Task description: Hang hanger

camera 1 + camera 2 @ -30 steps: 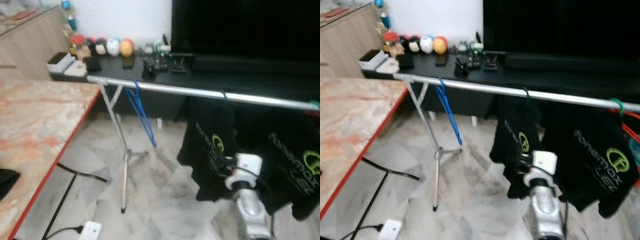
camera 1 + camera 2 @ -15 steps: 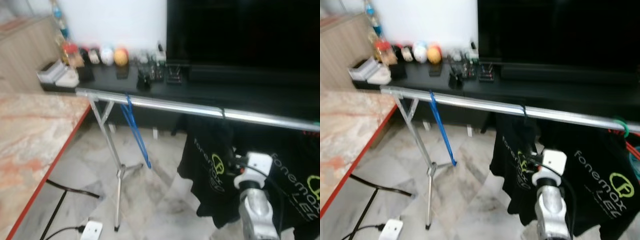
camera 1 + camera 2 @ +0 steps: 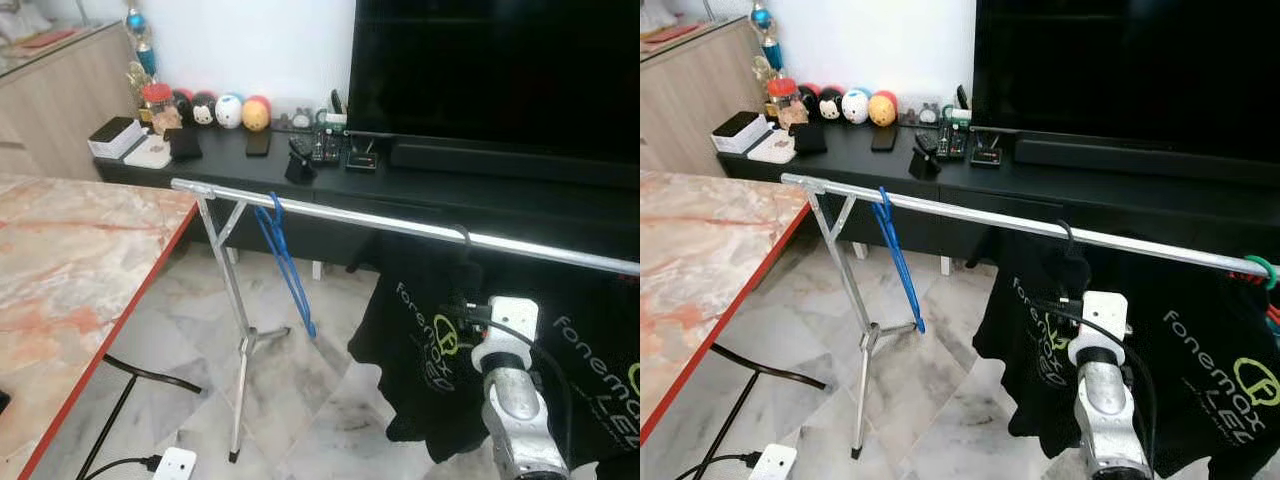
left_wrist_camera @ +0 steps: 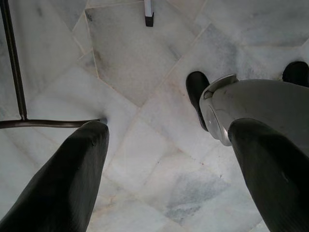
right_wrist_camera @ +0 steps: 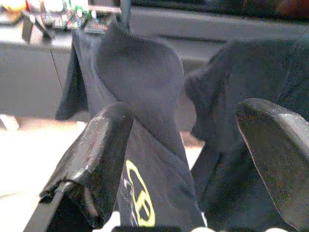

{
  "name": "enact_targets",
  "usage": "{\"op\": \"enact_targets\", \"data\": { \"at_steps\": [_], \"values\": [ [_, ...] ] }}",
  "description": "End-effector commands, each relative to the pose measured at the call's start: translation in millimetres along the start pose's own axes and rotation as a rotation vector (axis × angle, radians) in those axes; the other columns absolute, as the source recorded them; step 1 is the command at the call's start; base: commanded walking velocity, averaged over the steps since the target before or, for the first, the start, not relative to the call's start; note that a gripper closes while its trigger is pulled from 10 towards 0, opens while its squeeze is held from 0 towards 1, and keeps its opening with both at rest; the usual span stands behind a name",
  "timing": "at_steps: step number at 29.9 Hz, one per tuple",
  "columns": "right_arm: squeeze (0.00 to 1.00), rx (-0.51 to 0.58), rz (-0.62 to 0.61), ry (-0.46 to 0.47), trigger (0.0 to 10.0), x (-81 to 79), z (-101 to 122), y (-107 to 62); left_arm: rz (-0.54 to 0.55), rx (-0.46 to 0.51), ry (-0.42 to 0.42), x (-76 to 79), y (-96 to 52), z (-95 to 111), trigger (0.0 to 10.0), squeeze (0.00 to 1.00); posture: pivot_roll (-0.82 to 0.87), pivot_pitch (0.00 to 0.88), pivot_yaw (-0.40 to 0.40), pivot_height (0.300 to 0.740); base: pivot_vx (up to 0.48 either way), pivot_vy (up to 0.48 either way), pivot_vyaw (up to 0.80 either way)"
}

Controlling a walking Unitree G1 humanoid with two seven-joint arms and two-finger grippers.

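My gripper is likely to bring the T-shirt's hanger off the rail too when it lifts the black T-shirt (image 3: 408, 340), because the dark hook (image 3: 463, 236) runs down into the T-shirt's collar.
A silver clothes rail (image 3: 380, 222) runs across in front of me. A blue hanger (image 3: 287, 265) hangs bare near its left end. Further right, a black T-shirt (image 3: 420, 330) with a green logo hangs from a dark hanger hook (image 3: 462, 232) over the rail. My right arm (image 3: 505, 345) is raised just in front of that shirt. In the right wrist view my right gripper (image 5: 186, 113) is open, its fingers (image 5: 104, 145) wide apart and nothing between them, facing the shirt (image 5: 140, 72). My left gripper (image 4: 169, 130) hangs open over the marble floor.
A second black shirt (image 3: 1220, 370) and a green hook (image 3: 1260, 268) hang at the rail's right end. A marble table with a red edge (image 3: 60, 270) stands on the left. Behind the rail are a black console (image 3: 250, 165) with toys and a large TV (image 3: 500, 70). A power strip (image 3: 172, 464) lies on the floor.
The whole picture has shifted and sharpened as the head camera moved. My right arm stays before the black shirt, its wrist slightly further right. Nothing was taken hold of or let go.
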State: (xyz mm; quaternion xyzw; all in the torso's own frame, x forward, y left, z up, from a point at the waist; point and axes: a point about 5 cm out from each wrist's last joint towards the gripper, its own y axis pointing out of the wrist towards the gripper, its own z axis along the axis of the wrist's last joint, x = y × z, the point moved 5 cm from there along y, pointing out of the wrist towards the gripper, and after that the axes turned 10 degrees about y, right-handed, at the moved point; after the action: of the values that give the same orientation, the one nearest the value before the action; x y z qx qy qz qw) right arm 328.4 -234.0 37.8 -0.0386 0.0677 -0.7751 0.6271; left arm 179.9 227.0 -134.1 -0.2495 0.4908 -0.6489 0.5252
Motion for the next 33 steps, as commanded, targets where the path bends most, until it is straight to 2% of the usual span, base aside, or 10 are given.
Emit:
{"op": "enact_targets", "data": {
  "at_steps": [1, 6, 8, 16, 25, 29, 30, 31, 32, 33],
  "values": [
    [0.00, -0.021, 0.015, -0.010, 10.0, -0.4, 0.9, 3.4, -0.006, -0.019, -0.004, 1.6, -0.2, -4.9, 10.0, 0.00, -0.01, 0.000, 0.009, 0.740, 0.000, 0.000, 0.00],
    [0.00, -0.099, 0.061, -0.050, 10.0, 0.0, -2.0, 12.5, -0.008, -0.019, -0.002, 1.6, -0.2, -4.5, 10.0, 0.00, -0.02, 0.000, 0.011, 0.740, 0.000, 0.000, 0.00],
    [0.00, -0.216, 0.129, -0.046, 10.0, -10.5, -19.5, 14.7, -0.008, -0.019, 0.000, 1.2, -0.2, -4.0, 10.0, 0.00, -0.02, 0.000, 0.011, 0.740, 0.000, 0.000, 0.00],
    [0.00, -0.271, 0.182, -0.007, 10.0, -27.8, -22.7, 22.9, -0.003, -0.014, -0.003, 0.4, 0.0, -2.3, 10.0, 0.00, -0.01, 0.000, 0.016, 0.740, 0.000, 0.000, 0.00],
    [0.00, -0.260, 0.159, -0.001, 10.0, -24.1, -12.6, 33.9, -0.004, -0.011, 0.001, 0.9, 0.2, -1.1, 10.0, 0.00, -0.01, 0.000, 0.016, 0.740, 0.000, 0.000, 0.00],
    [0.00, -0.274, 0.150, 0.021, 10.0, -24.9, -16.5, 34.2, -0.006, -0.011, 0.007, 1.0, 0.2, -0.8, 10.0, 0.00, -0.01, 0.000, 0.017, 0.740, 0.000, 0.000, 0.00],
    [0.00, -0.276, 0.149, 0.025, 8.9, -26.4, -18.1, 33.7, -0.006, -0.011, 0.007, 0.9, 0.2, -0.7, 10.0, 0.00, -0.01, 0.000, 0.017, 0.740, 0.000, 0.000, 0.00],
    [0.00, -0.277, 0.146, 0.028, 3.9, -26.8, -19.0, 33.4, -0.005, -0.011, 0.007, 0.9, 0.2, -0.7, 10.0, 0.00, -0.01, 0.000, 0.017, 0.740, 0.000, 0.000, 0.00],
    [0.00, -0.278, 0.144, 0.030, 3.9, -27.0, -19.4, 33.2, -0.005, -0.011, 0.006, 0.8, 0.2, -0.7, 10.0, 0.00, 0.00, 0.000, 0.019, 0.740, 0.000, 0.000, 0.00],
    [0.00, -0.285, 0.146, 0.030, 0.0, -28.6, -21.3, 32.5, -0.005, -0.011, 0.008, 0.6, 0.2, -0.7, 10.0, 0.00, -0.01, 0.000, 0.020, 0.740, 0.000, 0.000, 0.00]
  ]
}}
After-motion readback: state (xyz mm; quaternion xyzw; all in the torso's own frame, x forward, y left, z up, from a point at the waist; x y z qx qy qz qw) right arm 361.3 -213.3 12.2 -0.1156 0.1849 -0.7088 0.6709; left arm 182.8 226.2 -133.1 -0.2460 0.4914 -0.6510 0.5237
